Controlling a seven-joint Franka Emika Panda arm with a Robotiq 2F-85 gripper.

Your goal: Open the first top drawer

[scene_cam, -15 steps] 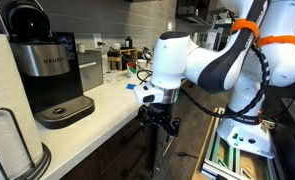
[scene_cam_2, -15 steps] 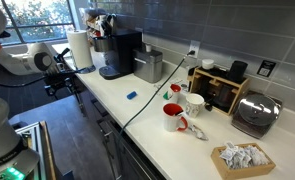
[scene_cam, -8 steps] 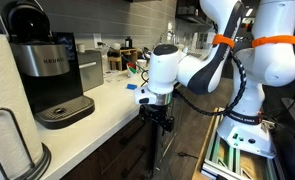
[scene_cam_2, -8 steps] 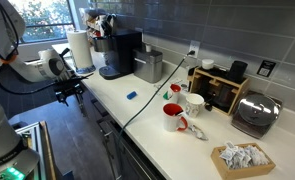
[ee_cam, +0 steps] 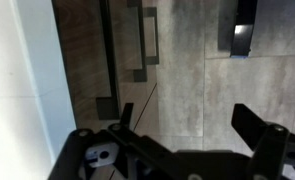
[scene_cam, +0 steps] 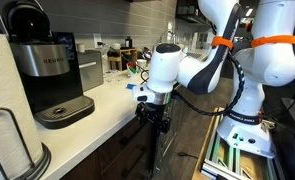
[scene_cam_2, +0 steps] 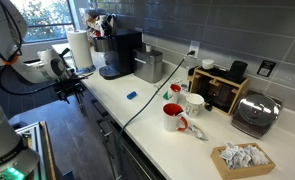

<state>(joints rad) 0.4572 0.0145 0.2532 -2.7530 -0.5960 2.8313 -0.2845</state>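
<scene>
My gripper is pointing straight down at the floor, out from the top drawer's front. Next, I move back, go lower and tilt toward the drawer's dark bar handle.
The dark brown cabinet fronts under the white counter are all flush, with no white drawer sides showing. In the wrist view the top drawer front is a brown strip beside the counter edge, with a dark bar handle along it. My gripper is open and empty, pointing down at the floor a little out from that front. In both exterior views it hangs just off the counter edge, close to the dark fronts.
A Keurig coffee maker, a paper towel roll and a silver box stand on the counter. A small blue object and a cable lie mid-counter. Mugs and a wooden rack stand farther along.
Over the last second the arm swung in toward the counter edge and the gripper came closer to the cabinet fronts. Almost nothing has moved in the last half second.
</scene>
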